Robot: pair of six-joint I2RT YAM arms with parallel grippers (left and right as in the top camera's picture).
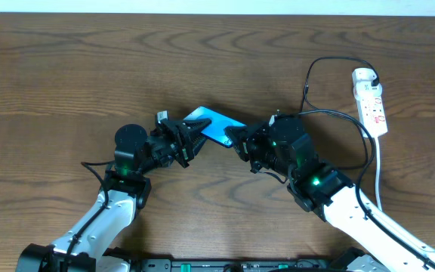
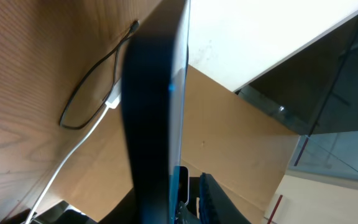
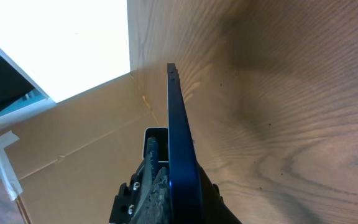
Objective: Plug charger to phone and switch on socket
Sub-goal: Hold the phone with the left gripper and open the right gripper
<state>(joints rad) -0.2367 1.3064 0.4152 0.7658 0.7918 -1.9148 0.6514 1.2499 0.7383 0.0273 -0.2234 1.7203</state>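
The phone's ends (image 1: 231, 134) are in both my grippers, so next my right gripper lets go, leaves the phone to my left gripper and gets the charger's black cable (image 1: 306, 88).
The phone (image 1: 216, 123), its blue-teal screen showing, is held between both grippers at the table's middle. My left gripper (image 1: 189, 140) is shut on its left end and my right gripper (image 1: 237, 140) is shut on its right end. In the left wrist view the phone (image 2: 154, 118) shows edge-on between the fingers (image 2: 180, 200). The right wrist view shows the same: the phone (image 3: 180, 143) edge-on in the jaws (image 3: 180, 194). The charger's black cable (image 1: 308, 81) loops from the socket (image 1: 371, 102) at the far right toward my right wrist. Its connector tip is hidden.
The socket's white cord (image 1: 377, 174) runs down the right side toward the front edge. In the left wrist view the black cable loop (image 2: 86, 93) and the white cord (image 2: 67, 165) lie on the wood table. Brown cardboard and a white wall stand beyond the table.
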